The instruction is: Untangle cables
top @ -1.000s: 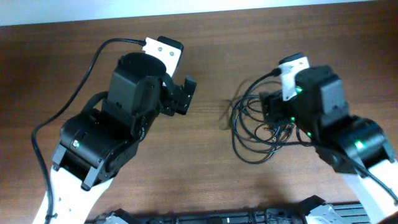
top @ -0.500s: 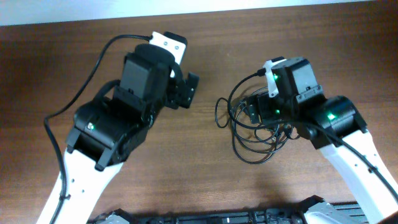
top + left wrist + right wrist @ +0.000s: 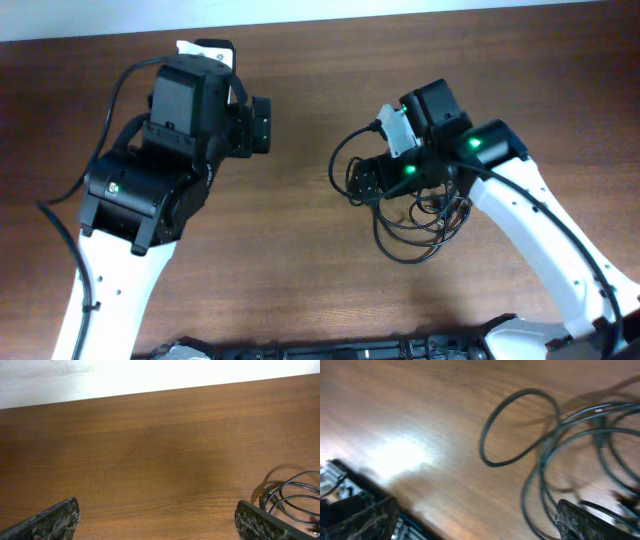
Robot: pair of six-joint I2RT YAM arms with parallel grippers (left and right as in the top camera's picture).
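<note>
I expect the cables [image 3: 283, 488] to open into wider curves and stay bowed when I pull them, since the thin black loops arch up clear of their shadow [image 3: 271, 475].
The cables [image 3: 412, 212] lie in one tangle of thin black loops on the wooden table, right of centre. My right gripper [image 3: 362, 180] hangs over the tangle's left edge. In the right wrist view it [image 3: 477, 522] is open, with cable loops between the jaws. The blurred cable loops [image 3: 555, 445] run past the right finger [image 3: 590, 522]. My left gripper [image 3: 258, 125] is apart from the tangle, at the upper left. In the left wrist view it [image 3: 157, 522] is open and empty over bare wood, and the cables [image 3: 295, 497] show at the lower right.
The table's far edge meets a white wall [image 3: 150, 375]. Thicker black arm wires [image 3: 115, 95] trail from the left arm. A dark rail [image 3: 330, 350] runs along the table's near edge.
My left arm has drawn back to the left, away from the tangle. My right gripper has swung left across the cables to their left edge. A cable loop has shifted left.
</note>
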